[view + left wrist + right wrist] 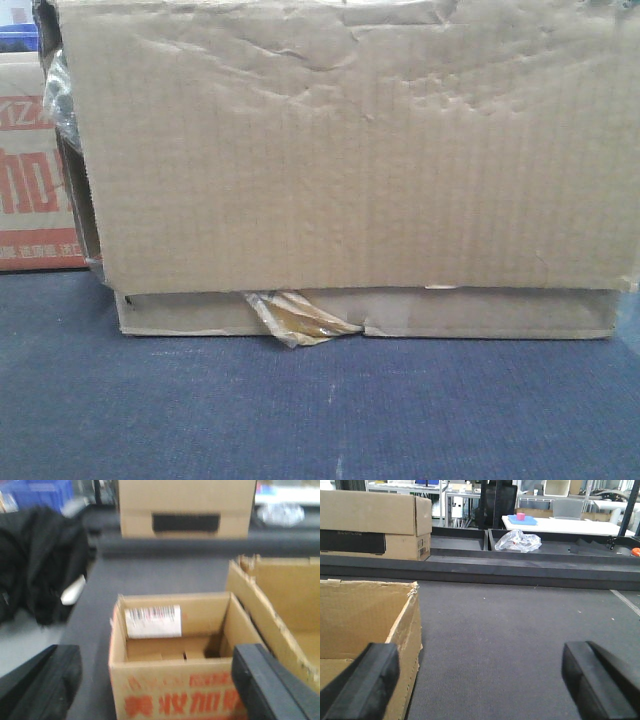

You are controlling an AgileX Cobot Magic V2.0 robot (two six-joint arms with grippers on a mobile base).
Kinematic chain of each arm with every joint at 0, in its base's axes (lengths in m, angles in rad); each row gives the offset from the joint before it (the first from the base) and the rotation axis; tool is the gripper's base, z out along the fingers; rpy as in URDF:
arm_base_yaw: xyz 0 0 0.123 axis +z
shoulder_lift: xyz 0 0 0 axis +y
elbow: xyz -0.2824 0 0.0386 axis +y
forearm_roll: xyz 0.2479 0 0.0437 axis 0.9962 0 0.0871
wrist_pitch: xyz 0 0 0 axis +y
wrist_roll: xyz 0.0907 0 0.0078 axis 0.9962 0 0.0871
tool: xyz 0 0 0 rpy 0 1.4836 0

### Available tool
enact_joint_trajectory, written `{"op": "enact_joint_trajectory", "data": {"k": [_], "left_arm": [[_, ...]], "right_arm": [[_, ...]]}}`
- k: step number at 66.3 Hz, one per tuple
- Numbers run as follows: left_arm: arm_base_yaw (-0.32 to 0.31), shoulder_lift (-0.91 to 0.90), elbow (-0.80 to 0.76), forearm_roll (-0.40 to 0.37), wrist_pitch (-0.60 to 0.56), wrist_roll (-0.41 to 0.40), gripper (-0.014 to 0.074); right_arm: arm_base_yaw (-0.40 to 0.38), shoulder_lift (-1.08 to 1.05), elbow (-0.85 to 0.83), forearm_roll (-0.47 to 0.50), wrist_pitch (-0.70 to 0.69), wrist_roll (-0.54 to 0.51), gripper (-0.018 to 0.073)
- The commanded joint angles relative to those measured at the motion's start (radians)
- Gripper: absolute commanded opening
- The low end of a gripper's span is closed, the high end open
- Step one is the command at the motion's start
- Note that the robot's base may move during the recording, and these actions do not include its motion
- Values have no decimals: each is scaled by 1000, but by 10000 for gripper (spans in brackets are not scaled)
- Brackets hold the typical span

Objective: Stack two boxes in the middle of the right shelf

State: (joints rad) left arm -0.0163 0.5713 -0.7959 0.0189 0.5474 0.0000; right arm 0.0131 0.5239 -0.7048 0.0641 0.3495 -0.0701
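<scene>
The plain box gapes open (290,597) and looks roomier than the red-printed box (177,665). The red-printed box will fit inside the plain box when I lower it.
A large creased brown box (340,150) fills the front view, its front flap hanging down over its own lower wall (480,312), with torn yellowish tape (300,318) at its bottom front edge. Both stand on a dark carpeted top (320,410). The left wrist view has the open-topped plain box (280,595) at the right. My left gripper (155,667) is open, hovering over a red-printed box and holding nothing. My right gripper (477,667) is open over bare carpet, its left finger (367,680) by the plain box's torn wall (407,630). Metal shelving is in view in the background of the right wrist view.
An open red-printed carton (175,700) stands left of the stack, also seen at the front view's left edge (30,180). Black fabric (35,565) lies further left. A box with a black slot (185,510), a plastic bag (517,540) and a raised black ledge (520,572) lie beyond.
</scene>
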Motion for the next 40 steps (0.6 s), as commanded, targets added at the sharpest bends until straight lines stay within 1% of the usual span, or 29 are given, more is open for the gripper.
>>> {"op": "enact_joint_trajectory", "data": {"k": [1,6,16,20,26,28,32,35,40], "left_arm": [[-14,82,-44,5,75,0,551],[-14,160,-95,5,149,0,552],[-14,357,-275,5,274,0,550],[-2,441,-350,5,309,0,550],[39,568,-494,0,387,0,550],[55,603,-537,-19,409,21,550],[97,681,-634,-60,466,88,547],[125,733,-704,-79,515,134,547],[166,825,-792,-95,577,186,547]], "right_arm": [[8,4,-7,-13,-45,-3,558],[12,4,-7,-13,-45,-3,558],[12,4,-7,-13,-45,-3,558],[12,4,-7,-13,-45,-3,558],[23,4,-7,-15,-45,-3,558],[25,4,-7,-17,-45,-3,558],[29,4,-7,-17,-45,-3,558],[29,4,-7,-17,-45,-3,558],[29,4,-7,-17,-45,-3,558]]}}
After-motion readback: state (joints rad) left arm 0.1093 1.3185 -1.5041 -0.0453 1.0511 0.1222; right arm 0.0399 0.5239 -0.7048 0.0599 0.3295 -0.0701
